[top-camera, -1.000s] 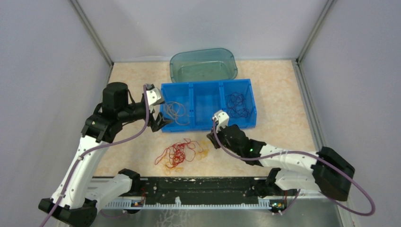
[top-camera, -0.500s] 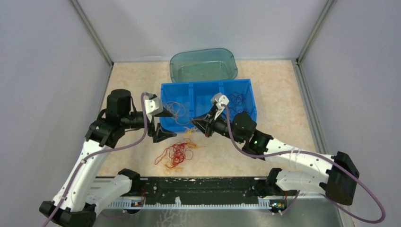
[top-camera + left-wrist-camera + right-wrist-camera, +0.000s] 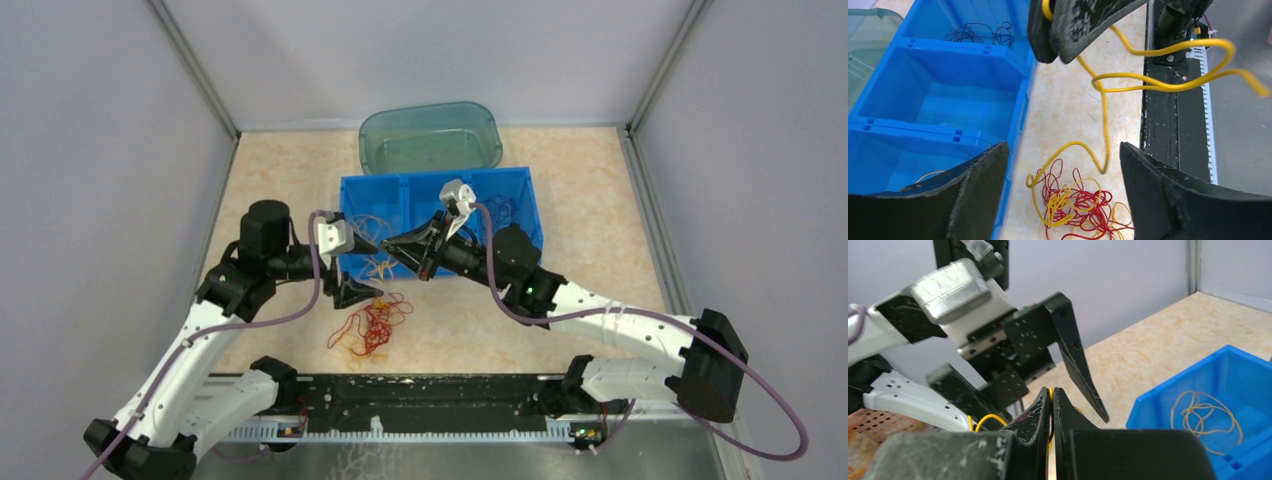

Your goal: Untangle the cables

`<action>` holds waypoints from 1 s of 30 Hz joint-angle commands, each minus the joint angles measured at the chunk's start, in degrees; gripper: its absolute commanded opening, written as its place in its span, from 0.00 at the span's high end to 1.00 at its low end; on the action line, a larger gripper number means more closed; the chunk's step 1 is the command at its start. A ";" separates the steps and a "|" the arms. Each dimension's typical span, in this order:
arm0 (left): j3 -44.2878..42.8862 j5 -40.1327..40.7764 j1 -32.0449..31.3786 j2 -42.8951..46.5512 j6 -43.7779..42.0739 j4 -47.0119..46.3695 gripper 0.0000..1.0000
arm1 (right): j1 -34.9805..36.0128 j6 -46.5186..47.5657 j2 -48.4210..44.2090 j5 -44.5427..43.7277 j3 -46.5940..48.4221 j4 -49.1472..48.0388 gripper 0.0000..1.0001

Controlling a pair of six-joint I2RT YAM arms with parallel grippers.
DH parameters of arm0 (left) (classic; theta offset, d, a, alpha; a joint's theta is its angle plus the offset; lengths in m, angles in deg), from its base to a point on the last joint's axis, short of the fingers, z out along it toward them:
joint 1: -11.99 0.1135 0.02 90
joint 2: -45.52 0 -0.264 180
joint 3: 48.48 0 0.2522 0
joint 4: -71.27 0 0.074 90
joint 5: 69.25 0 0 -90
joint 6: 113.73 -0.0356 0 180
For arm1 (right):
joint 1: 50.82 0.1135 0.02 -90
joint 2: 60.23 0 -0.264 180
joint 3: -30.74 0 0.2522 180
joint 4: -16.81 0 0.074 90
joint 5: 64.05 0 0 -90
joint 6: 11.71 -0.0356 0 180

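Note:
The yellow cable fills the robot's right gripper and there is more yellow in the red clump (image 3: 354,347), so the left gripper should first take the cable to the tan cables' compartment (image 3: 368,224).
The cables (image 3: 372,325) lie as a red and yellow clump on the table in front of the blue bin (image 3: 528,245). They also show in the left wrist view (image 3: 1083,205). My right gripper (image 3: 390,243) is shut on a yellow cable (image 3: 1105,120) and holds it above the table. The strand hangs down to the clump. The shut fingers show in the left wrist view (image 3: 1068,25), and the right wrist view shows the strand pinched at the gripper tips (image 3: 1052,390). My left gripper (image 3: 372,268) is open and empty above the clump, its fingers (image 3: 973,195) wide apart.
The blue bin (image 3: 1020,107) has three compartments: tan cables (image 3: 1205,412) in the left one, dark cables (image 3: 980,34) in the right one. A teal tub (image 3: 430,135) stands behind it. The black rail (image 3: 1173,115) runs along the near edge.
My right gripper has lifted from the table and moved left with the yellow cable. My left gripper has moved right and nearer, over the clump.

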 commanded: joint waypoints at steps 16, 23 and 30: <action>-13.58 -3.25 -1.44 -2.57 6.89 -0.86 1.00 | 0.63 -0.71 -6.94 -2.46 -4.06 -4.73 0.27; -16.59 -3.05 -1.49 -1.97 8.49 0.17 1.00 | -2.04 4.12 -11.34 3.81 -10.20 -1.58 0.13; -18.71 -2.92 -1.58 -2.57 11.35 -0.90 1.00 | -0.23 6.43 0.45 7.40 -6.84 -8.82 0.14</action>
